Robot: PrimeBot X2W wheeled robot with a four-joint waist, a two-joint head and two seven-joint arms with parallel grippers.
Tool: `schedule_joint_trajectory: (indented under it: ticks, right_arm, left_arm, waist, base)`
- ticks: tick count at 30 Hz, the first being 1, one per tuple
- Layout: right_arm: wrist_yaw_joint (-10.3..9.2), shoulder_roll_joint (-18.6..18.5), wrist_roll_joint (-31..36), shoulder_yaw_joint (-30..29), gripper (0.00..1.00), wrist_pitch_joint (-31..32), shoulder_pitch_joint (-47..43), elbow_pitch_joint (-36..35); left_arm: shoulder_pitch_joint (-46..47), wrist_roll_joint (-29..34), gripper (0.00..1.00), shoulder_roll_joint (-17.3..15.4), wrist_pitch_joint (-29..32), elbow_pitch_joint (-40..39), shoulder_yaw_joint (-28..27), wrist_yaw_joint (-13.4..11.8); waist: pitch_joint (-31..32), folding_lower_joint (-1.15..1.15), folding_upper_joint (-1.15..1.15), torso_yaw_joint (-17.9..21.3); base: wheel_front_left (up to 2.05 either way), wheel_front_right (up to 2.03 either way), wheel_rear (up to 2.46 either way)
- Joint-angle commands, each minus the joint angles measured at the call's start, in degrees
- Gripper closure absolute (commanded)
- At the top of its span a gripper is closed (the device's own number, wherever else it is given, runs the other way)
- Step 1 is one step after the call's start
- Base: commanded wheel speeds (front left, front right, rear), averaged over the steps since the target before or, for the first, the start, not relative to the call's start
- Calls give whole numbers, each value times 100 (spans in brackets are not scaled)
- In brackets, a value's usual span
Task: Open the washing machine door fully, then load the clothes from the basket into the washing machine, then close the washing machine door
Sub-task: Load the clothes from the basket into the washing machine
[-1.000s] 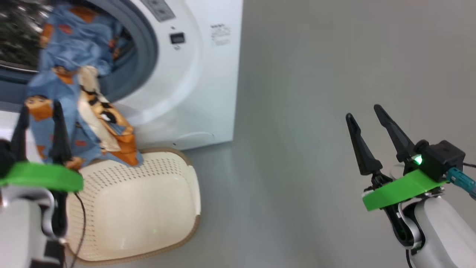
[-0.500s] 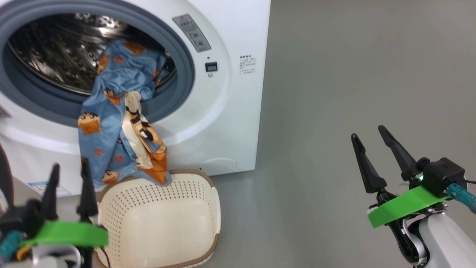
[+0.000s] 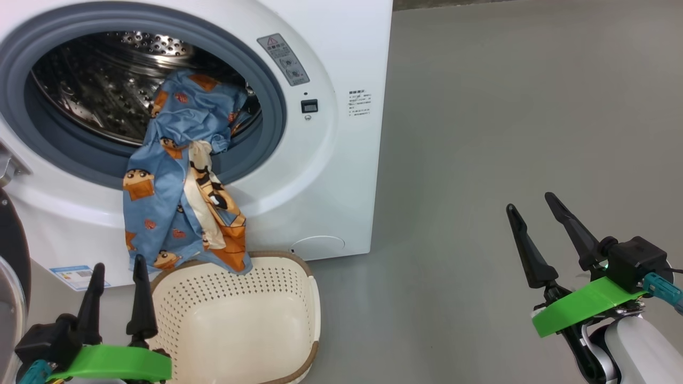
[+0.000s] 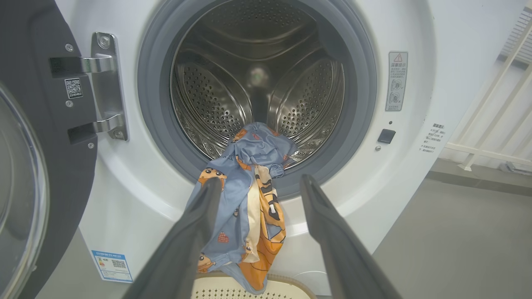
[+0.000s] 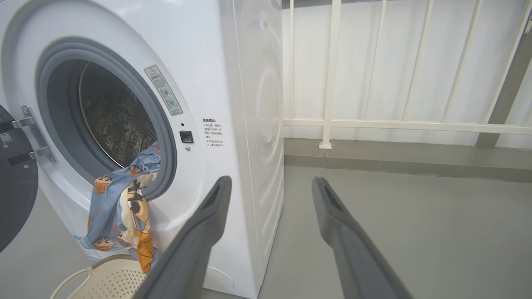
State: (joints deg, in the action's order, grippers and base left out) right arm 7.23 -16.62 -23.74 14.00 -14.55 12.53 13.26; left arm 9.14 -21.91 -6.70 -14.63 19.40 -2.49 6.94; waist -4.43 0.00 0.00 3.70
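Observation:
The clothes hang loosely over the grey gasket, so I expect their lower end to bunch up inside the drum when I push it in.
The white washing machine stands with its door swung open to the left, and the steel drum is visible. The light blue clothes hang from the drum over the grey gasket, their lower end reaching the rim of the cream basket on the floor below. The basket's inside looks bare. My left gripper is open, low and left of the basket, clear of the clothes. My right gripper is open over bare floor, far right of the machine.
Grey floor stretches to the right of the machine. A white railing runs along the wall behind it. The open door's black ring stands close to my left arm. A blue label sticker is low on the machine's front.
The head view has swung up and left, showing more of the drum. My left gripper has drawn back from the hanging clothes. Both grippers stay open.

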Motion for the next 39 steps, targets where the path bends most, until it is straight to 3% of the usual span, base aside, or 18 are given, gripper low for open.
schedule_joint_trajectory:
  ticks: [1,18,39]
  right_arm:
    - [25,-113,28,85,0,-45,16,-132]
    - [25,-124,22,118,0,-45,160,-205]
    - [25,149,100,14,0,-45,847,-477]
  left_arm:
    - [53,63,0,-100,-37,-170,-212,-47]
    - [483,-10,0,-194,115,391,-103,-53]
    - [3090,-294,0,-942,377,3176,173,42]
  waist:
    - [-12,0,0,2]
    - [-457,0,0,143]
    - [-2171,0,0,631]
  base:
    - [0,0,0]
    - [0,0,0]
    - [0,0,0]
